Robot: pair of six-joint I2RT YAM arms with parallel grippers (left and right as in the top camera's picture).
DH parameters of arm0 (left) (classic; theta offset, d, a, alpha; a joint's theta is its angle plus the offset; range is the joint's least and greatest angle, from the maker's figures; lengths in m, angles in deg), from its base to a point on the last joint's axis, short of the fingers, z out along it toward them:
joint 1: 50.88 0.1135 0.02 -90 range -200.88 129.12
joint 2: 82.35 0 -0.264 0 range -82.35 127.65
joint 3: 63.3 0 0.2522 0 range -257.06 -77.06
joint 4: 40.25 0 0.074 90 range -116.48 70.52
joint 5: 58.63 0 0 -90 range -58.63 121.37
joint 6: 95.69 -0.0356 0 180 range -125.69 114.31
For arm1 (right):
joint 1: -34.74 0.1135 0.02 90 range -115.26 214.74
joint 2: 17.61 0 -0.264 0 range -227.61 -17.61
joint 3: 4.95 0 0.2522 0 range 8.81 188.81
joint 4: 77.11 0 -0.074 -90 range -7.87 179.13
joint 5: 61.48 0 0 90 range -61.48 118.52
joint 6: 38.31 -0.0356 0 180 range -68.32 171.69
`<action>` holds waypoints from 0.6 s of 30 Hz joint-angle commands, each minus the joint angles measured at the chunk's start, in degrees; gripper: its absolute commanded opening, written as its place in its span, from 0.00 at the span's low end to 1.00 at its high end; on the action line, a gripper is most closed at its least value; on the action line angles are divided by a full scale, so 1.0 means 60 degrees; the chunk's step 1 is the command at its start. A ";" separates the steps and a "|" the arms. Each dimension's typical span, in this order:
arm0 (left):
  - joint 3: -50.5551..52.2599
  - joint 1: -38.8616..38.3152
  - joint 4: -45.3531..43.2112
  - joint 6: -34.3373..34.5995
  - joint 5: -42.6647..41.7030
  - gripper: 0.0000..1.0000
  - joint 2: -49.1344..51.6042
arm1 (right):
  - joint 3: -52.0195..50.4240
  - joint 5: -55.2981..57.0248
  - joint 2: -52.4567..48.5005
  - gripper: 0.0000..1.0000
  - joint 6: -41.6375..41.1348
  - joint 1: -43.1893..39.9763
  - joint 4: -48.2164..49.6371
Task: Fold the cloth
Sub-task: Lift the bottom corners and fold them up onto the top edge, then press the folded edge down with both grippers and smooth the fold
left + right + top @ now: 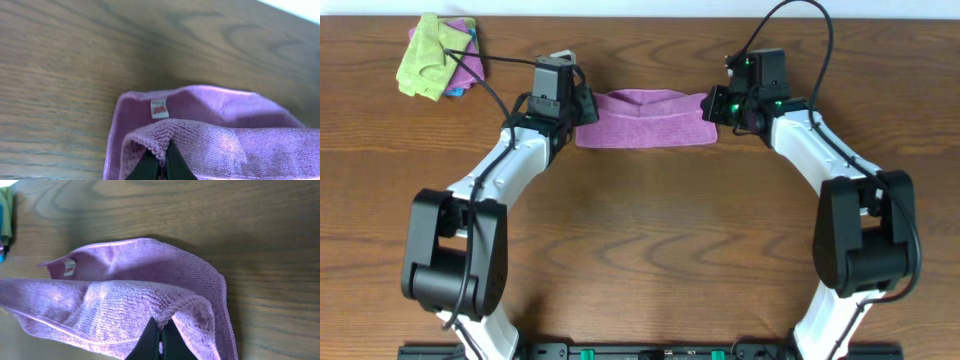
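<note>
The cloth's upper layer leaves the white tag (159,108) in view. My left gripper and my right gripper should bring that layer's corners outward to the lower layer's far edge (655,92).
The purple cloth (642,118) lies doubled over at the back middle of the table, stretched between my two arms. My left gripper (582,108) is shut on the cloth's left corner, and its dark fingers pinch the hem (159,150) in the left wrist view. A small white tag (159,108) shows on the lower layer behind that corner. My right gripper (712,104) is shut on the right corner, with the hem (172,314) pinched between its fingers. The upper layer is held a little above the lower one, which rests on the wood.
A pile of small cloths, lime-green (424,68) over pinkish-purple and blue, sits at the back left corner. The table's far edge (640,12) runs just behind the cloth. Cables loop above both arms.
</note>
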 commanded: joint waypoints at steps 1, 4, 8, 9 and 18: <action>-0.0138 0.0051 0.0186 -0.0011 -0.0280 0.05 0.0288 | 0.0164 0.0117 -0.0051 0.02 -0.0142 -0.0084 -0.0080; -0.0138 0.0051 0.0699 -0.0193 -0.0284 0.06 0.0291 | 0.0164 0.0120 -0.0058 0.02 -0.0135 -0.0076 -0.0554; -0.0138 0.0051 0.1093 -0.0284 -0.0277 0.06 0.0291 | 0.0164 0.0157 -0.0058 0.02 -0.0080 -0.0080 -0.1155; -0.0138 0.0051 0.1071 -0.0295 -0.0273 0.06 0.0295 | 0.0160 0.0295 -0.0062 0.02 -0.0066 -0.0084 -0.1235; -0.0444 0.0073 -0.0401 -0.0255 -0.0568 0.06 0.0295 | 0.0164 0.0397 -0.0058 0.02 -0.0251 -0.0084 0.0131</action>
